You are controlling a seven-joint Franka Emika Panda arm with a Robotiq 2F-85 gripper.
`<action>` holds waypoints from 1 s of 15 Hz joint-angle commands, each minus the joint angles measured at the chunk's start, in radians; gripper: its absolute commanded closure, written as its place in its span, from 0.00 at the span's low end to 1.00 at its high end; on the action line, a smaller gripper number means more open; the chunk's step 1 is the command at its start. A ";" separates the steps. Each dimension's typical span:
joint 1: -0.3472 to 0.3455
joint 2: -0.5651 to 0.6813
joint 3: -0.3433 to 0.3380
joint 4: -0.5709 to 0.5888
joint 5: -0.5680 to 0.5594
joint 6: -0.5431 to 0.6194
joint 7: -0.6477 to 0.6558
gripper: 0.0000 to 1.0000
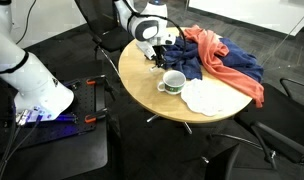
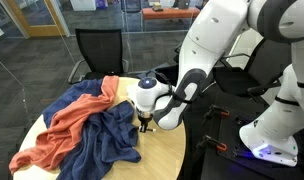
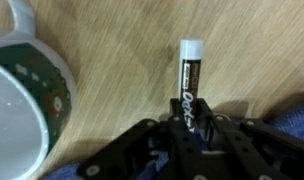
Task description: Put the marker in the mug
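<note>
The marker (image 3: 190, 78) is sticking out flat from my gripper, low next to the mug, so I should lift it clear and tip its white cap down into the mug (image 1: 173, 78).
The marker (image 3: 191, 75) is a dark pen with white lettering and a white cap. It sticks out from between the fingers of my gripper (image 3: 189, 125), which is shut on its dark body just over the wooden table. The mug (image 3: 54, 92), white inside with a dark green patterned band, stands close to the left of the marker in the wrist view. In an exterior view the mug (image 1: 173, 82) stands on the round table in front of my gripper (image 1: 152, 52). In an exterior view my gripper (image 2: 144, 124) is low at the table's edge, and the mug is hidden.
An orange-red cloth (image 1: 224, 60) and a blue cloth (image 1: 197, 62) lie bunched on the round wooden table (image 1: 142, 85), right beside the gripper. A white cloth (image 1: 207, 97) lies by the mug. Dark office chairs (image 2: 97, 50) stand around the table.
</note>
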 commanded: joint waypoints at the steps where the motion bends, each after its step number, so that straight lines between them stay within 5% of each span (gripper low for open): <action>1: 0.023 -0.167 -0.017 -0.082 0.019 -0.050 0.064 0.95; 7: 0.004 -0.364 -0.017 -0.137 0.016 -0.106 0.135 0.95; 9: -0.018 -0.419 0.012 -0.158 0.041 -0.111 0.116 0.95; 10: -0.059 -0.440 0.082 -0.169 0.131 -0.113 0.029 0.95; 11: -0.021 -0.365 0.019 -0.121 0.049 -0.080 0.094 0.81; 15: -0.040 -0.412 0.071 -0.151 0.111 -0.090 0.054 0.81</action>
